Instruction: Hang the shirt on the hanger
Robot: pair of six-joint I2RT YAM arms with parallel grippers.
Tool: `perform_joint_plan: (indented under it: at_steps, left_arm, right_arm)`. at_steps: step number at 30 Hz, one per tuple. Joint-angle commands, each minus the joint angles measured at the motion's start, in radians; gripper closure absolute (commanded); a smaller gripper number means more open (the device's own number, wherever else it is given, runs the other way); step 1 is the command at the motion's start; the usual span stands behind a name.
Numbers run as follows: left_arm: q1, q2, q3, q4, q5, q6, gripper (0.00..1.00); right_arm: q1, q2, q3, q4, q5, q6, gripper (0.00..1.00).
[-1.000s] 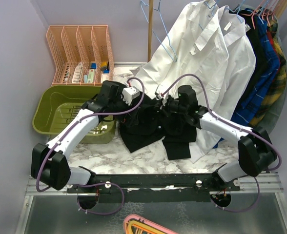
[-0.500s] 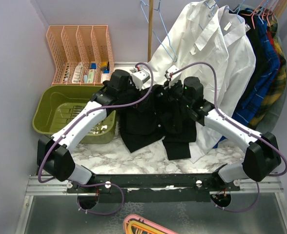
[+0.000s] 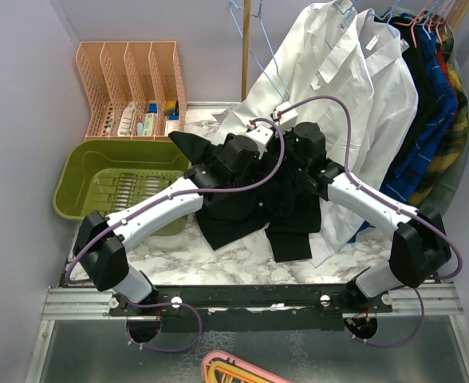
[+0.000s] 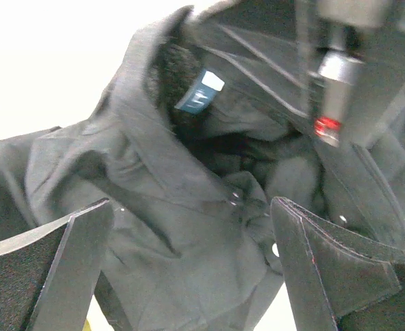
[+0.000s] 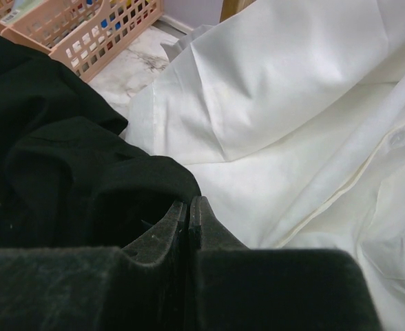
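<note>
My left gripper should pinch the collar's edge [image 4: 199, 181] before my right gripper, which is closed on the black shirt's fold [image 5: 167, 169], reaches for the light-blue hanger.
The black shirt [image 3: 242, 215] hangs bunched between my two arms, its lower part on the marble table. My right gripper [image 3: 286, 150] is shut on a fold of the shirt [image 5: 65, 158]; in the right wrist view the right gripper [image 5: 189, 201] has its jaws pressed together with black cloth draped off the tip. My left gripper [image 4: 192, 207] is open just above the shirt's collar and button placket [image 4: 154, 179], with nothing between the jaws. It sits beside the right one in the top view [image 3: 258, 155]. The light-blue hanger [image 3: 260, 49] hangs at the back by the wooden pole.
White shirts [image 3: 346, 88] hang right behind the black one and fill the right wrist view [image 5: 292, 103]. Blue plaid garments [image 3: 430, 104] hang at the far right. A green tub [image 3: 75, 171] and a pink organizer [image 3: 131, 88] stand at the left. A wooden pole [image 3: 246, 48] stands at the back.
My left arm has swung right, from the shirt's left side to over its collar beside the right gripper. The right gripper has risen a little with the cloth.
</note>
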Motion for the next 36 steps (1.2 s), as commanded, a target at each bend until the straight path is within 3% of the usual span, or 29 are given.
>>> perform_joint_plan:
  at_steps: [1, 5, 14, 21, 24, 27, 31, 33, 36]
  left_arm:
    - [-0.014, 0.025, -0.041, 0.154, -0.258, -0.042, 0.02]
    - [-0.048, 0.065, -0.051, 0.223, -0.342, -0.009, 0.05]
    - [-0.085, 0.118, -0.07, 0.286, -0.332, 0.007, 0.21]
    - [-0.086, 0.125, -0.136, 0.366, -0.37, 0.057, 0.47]
    - [-0.086, 0.134, -0.148, 0.393, -0.394, 0.082, 0.46]
    - [-0.086, 0.144, -0.15, 0.4, -0.405, 0.091, 0.27]
    - [-0.086, 0.154, -0.146, 0.386, -0.379, 0.085, 0.25]
    - [-0.086, 0.16, -0.144, 0.381, -0.372, 0.084, 0.31]
    - [-0.084, 0.162, -0.152, 0.384, -0.357, 0.082, 0.51]
  right_arm:
    - [-0.005, 0.023, 0.041, 0.007, 0.023, 0.038, 0.99]
    - [-0.005, 0.019, 0.048, 0.005, 0.017, 0.053, 0.99]
    - [-0.006, 0.026, 0.061, 0.007, 0.02, 0.066, 0.99]
    - [-0.007, 0.019, 0.037, 0.016, -0.017, 0.089, 0.99]
    - [-0.009, 0.017, 0.028, 0.02, -0.03, 0.099, 0.99]
    - [-0.014, 0.017, 0.023, 0.021, -0.038, 0.107, 0.99]
    - [-0.017, 0.016, 0.021, 0.02, -0.04, 0.106, 0.99]
    - [-0.02, 0.014, 0.02, 0.019, -0.041, 0.106, 0.99]
    - [-0.024, 0.012, 0.017, 0.022, -0.042, 0.109, 0.99]
